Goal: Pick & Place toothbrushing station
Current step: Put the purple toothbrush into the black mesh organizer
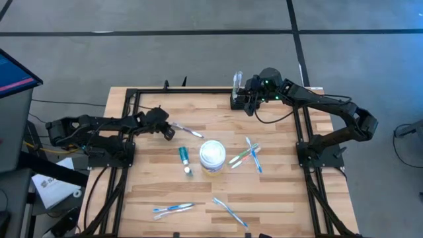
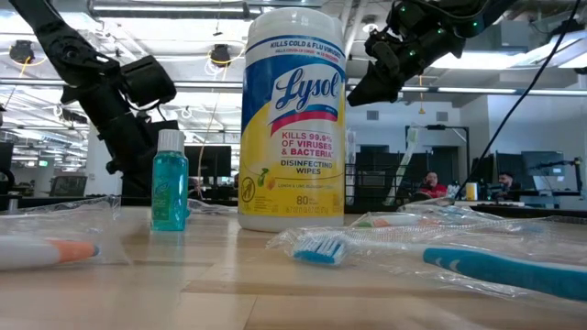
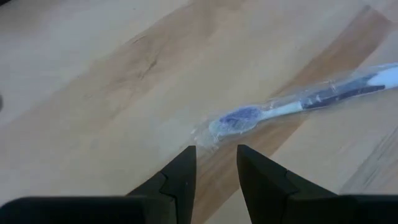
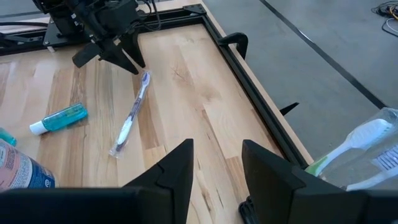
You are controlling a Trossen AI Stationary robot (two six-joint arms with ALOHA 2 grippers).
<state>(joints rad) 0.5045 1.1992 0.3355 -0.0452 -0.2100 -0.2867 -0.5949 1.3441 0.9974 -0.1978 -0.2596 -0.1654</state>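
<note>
My left gripper's fingers are behind the purple toothbrush (image 3: 298, 105), which slants ahead of them. My left gripper should therefore turn more in line and reach over the brush head (image 3: 239, 119) before it closes.
A purple toothbrush in a clear wrap (image 1: 189, 131) lies flat on the wooden table, left of centre. My left gripper (image 1: 170, 131) hovers open at its brush-head end (image 3: 239, 118), the two fingers (image 3: 186, 168) just short of the wrap's tip; nothing is between them. My right gripper (image 1: 248, 106) hangs open and empty above the far right part of the table. Beside it, at the far frame rail, stands the small black toothbrushing station (image 1: 236, 101) with two wrapped toothbrushes (image 4: 364, 146) sticking up out of it.
A Lysol wipes tub (image 1: 213, 156) stands mid-table with a teal tube (image 1: 184, 157) lying left of it. Wrapped toothbrushes lie to its right (image 1: 246, 156) and near the front edge (image 1: 173, 208), (image 1: 229, 210). A black frame rail (image 1: 301, 132) borders the table.
</note>
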